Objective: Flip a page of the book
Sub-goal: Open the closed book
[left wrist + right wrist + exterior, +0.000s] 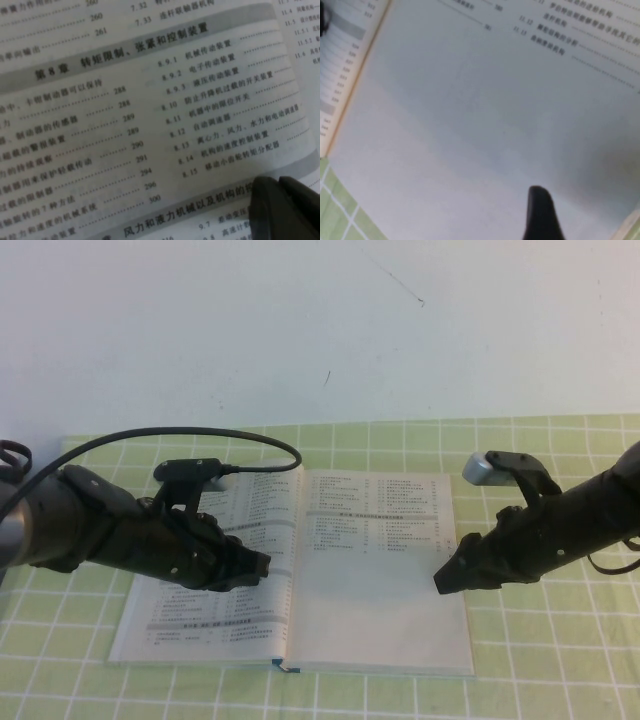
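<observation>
The page's outer edge [466, 612] lies flat by my empty right gripper. I should lift clear, bring my left gripper beside the book's spine [285, 585], then take the page's edge.
The book [290, 575] lies open and flat on the table, its dark cover edge showing at the near end of the spine. The page [385, 590] on the right side has two columns of text on its far part and a blank near half; it lies flat [470, 125]. My right gripper [447, 575] hovers at this page's outer edge, open with nothing in it; only one finger [540, 212] shows in the right wrist view. Over the left-hand page [150, 100], near the spine, my left gripper [262, 566] is shut on nothing, its fingertips [265, 192] close to the print.
A green checked cloth [540, 660] covers the table around the book. A pale wall [320, 320] stands behind. The left arm's black cable [200, 435] arcs over the far part of the left page.
</observation>
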